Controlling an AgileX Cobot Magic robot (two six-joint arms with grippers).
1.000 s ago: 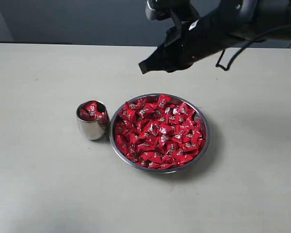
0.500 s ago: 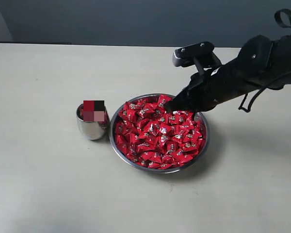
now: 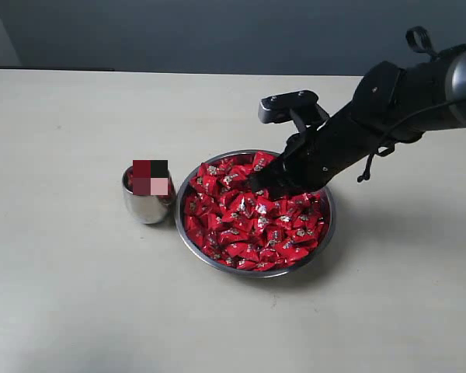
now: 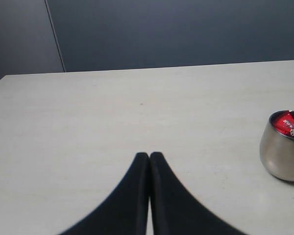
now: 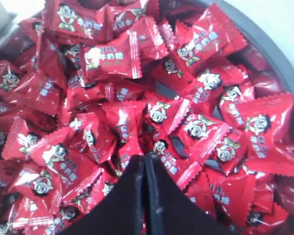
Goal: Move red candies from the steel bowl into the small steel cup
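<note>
The red candy (image 5: 131, 151) is below the fingers of my right gripper, which is shut and empty at the top of the heap (image 3: 255, 199). I should open the gripper, lower it deeper around the candy and close it.
The steel bowl (image 3: 326, 233) sits mid-table, heaped with red candies (image 3: 248, 225). Left of it stands the small steel cup (image 3: 146, 203) with a few red candies inside. My right gripper (image 3: 256, 185) is down over the far part of the heap, its tips at the candies. In the right wrist view it (image 5: 144, 157) is shut, fingers pressed together with nothing between them, tips just above the red candies (image 5: 112, 58) inside the bowl rim (image 5: 279, 63). My left gripper (image 4: 149, 155) is shut and empty above bare table, with the cup (image 4: 281, 156) off to one side.
A pale table (image 3: 62, 295) carries everything, with a dark wall (image 3: 179, 31) behind its far edge. The right arm (image 3: 404, 101) reaches in from the right above the table.
The right arm has come down from above the bowl's far side, so its shut tips now hover just above the candies. The cup and bowl stayed put.
</note>
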